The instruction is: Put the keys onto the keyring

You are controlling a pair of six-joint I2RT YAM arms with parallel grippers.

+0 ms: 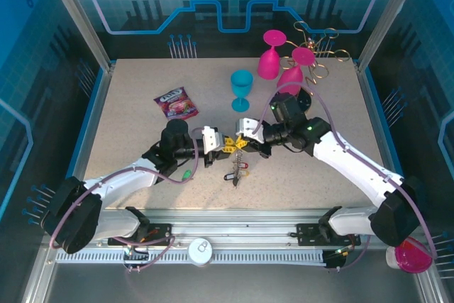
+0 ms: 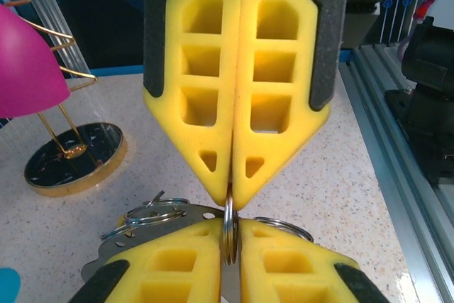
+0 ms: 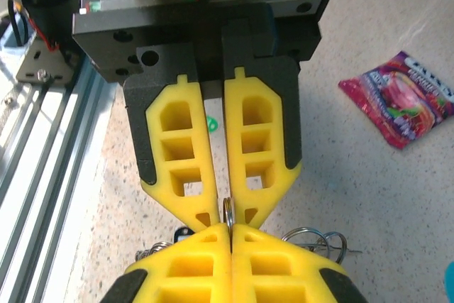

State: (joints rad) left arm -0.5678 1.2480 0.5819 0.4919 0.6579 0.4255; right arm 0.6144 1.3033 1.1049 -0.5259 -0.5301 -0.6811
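My left gripper should close on the silver ring (image 2: 230, 229) next, before my right gripper opens and moves to the green key (image 1: 186, 174), because only my right gripper is pinching the ring so far.
Both grippers meet tip to tip just above the middle of the table. My left gripper (image 1: 228, 145) (image 2: 229, 226) is still slightly open around the silver keyring and only my right gripper (image 1: 245, 144) (image 3: 230, 229) pinches the keyring (image 2: 230, 211) (image 3: 228, 211), which stands edge-on between the yellow fingertips. In the left wrist view the right gripper (image 2: 231, 200) comes from above; in the right wrist view the left gripper (image 3: 225, 207) does. Keys (image 1: 239, 169) with red, black and yellow tags dangle under the meeting point. Smaller split rings (image 2: 150, 214) (image 3: 319, 240) hang beside the jaws.
A snack packet (image 1: 176, 104) (image 3: 403, 97) lies at the left back. A teal goblet (image 1: 241, 89) stands behind the grippers. Two pink goblets (image 1: 271, 53) sit by a gold wire rack (image 1: 319, 47) (image 2: 74, 155) at the back right. The rail runs along the near edge.
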